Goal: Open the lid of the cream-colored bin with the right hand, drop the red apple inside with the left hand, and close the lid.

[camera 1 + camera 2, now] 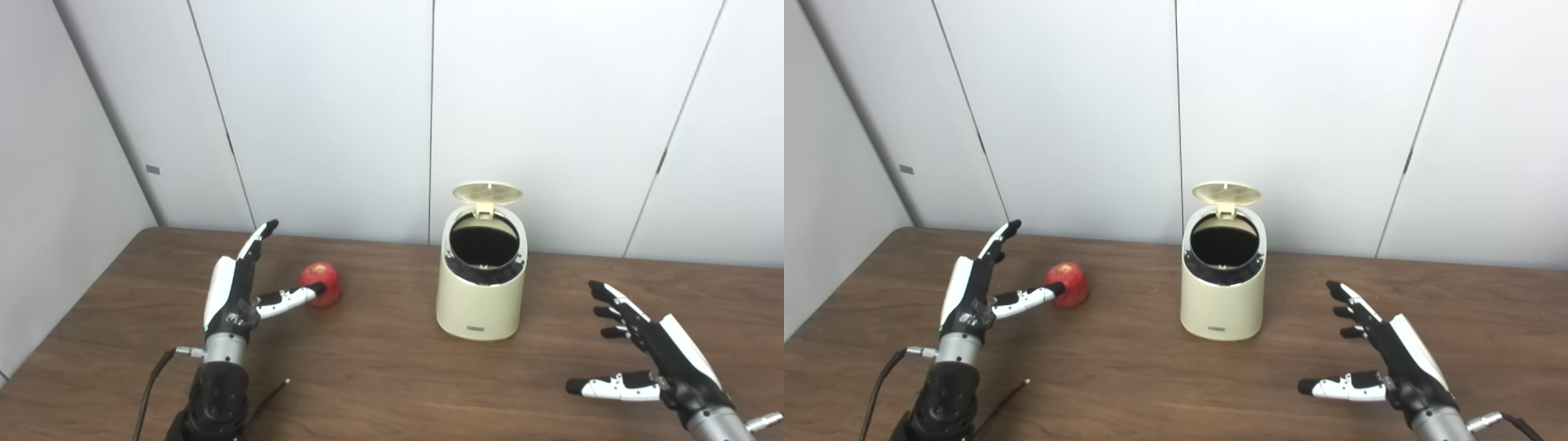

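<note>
The red apple is narrower than the bin's dark opening, so it will fall through and come to rest well below the bin's rim when the robot drops it.
The cream-colored bin stands upright at mid-table with its round lid flipped up at the back, showing a dark inside. To its left on the wood lies the red apple. My left hand is open just left of the apple, fingers pointing up and away, thumb tip in front of or touching the apple's near side. My right hand hovers open to the right of the bin, well apart from it, fingers spread and thumb pointing left.
The brown wooden table runs to white wall panels at the back and a wall on the left. Thin cables trail beside my left forearm near the front edge.
</note>
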